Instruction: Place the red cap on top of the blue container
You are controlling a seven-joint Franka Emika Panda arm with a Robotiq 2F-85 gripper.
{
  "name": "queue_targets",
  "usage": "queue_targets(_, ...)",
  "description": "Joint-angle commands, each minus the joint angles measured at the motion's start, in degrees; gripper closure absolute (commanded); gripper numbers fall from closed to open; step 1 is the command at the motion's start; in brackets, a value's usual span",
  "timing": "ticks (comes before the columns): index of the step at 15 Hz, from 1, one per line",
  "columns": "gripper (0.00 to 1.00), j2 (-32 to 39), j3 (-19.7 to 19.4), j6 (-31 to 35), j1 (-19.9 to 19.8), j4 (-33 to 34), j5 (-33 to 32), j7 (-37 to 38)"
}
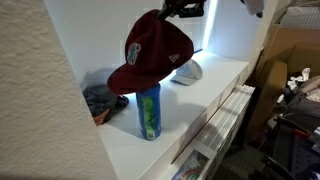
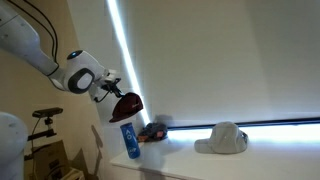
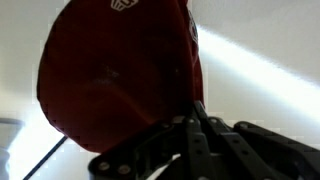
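Next, I shift the red cap slightly across the container's top (image 1: 148,90) before my gripper opens, because the cap hangs steeply with its brim (image 1: 122,82) past the blue container's edge.
My gripper (image 1: 178,14) is shut on the red cap (image 1: 150,55) and holds it by its back edge above the blue container (image 1: 149,112). The cap hangs down, and its brim touches or nearly touches the container's top. The container is an upright blue-green can on the white shelf (image 1: 190,110). In an exterior view the cap (image 2: 125,105) hangs just above the container (image 2: 129,140), with the gripper (image 2: 106,92) at its upper left. In the wrist view the red cap (image 3: 115,65) fills the left and middle of the frame beyond the shut fingers (image 3: 192,110).
A white cap (image 1: 187,70) lies farther along the shelf; it also shows in an exterior view (image 2: 222,138). A dark crumpled cap (image 1: 99,98) lies beside the container against the wall. White drawers (image 1: 225,115) sit under the shelf edge, and clutter stands on the floor (image 1: 295,110).
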Motion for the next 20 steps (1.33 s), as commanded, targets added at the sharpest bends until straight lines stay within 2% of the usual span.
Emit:
queue_targets(1, 0.99, 1.5, -3.8, 3.5, 8.1, -1.8, 2.4, -1.0)
queue_targets(4, 0.99, 1.7, -7.8, 2.6, 12.5, -2.6, 2.2, -1.0)
queue_targets(8, 0.99, 1.7, -14.0, 2.2, 15.2, -3.3, 1.9, -1.1)
queue_targets(9, 0.99, 3.8, -16.6, 3.0, 16.5, -1.1, 2.3, -0.9)
queue_targets(11, 0.99, 2.6, -23.6, 7.6, 23.9, -0.8, 4.7, 0.8)
queue_targets(15, 0.99, -0.6, -36.3, 10.3, 36.9, -1.2, 1.6, 6.4)
queue_targets(20, 0.99, -1.9, -48.1, 10.8, 49.3, -1.8, -1.3, 7.8)
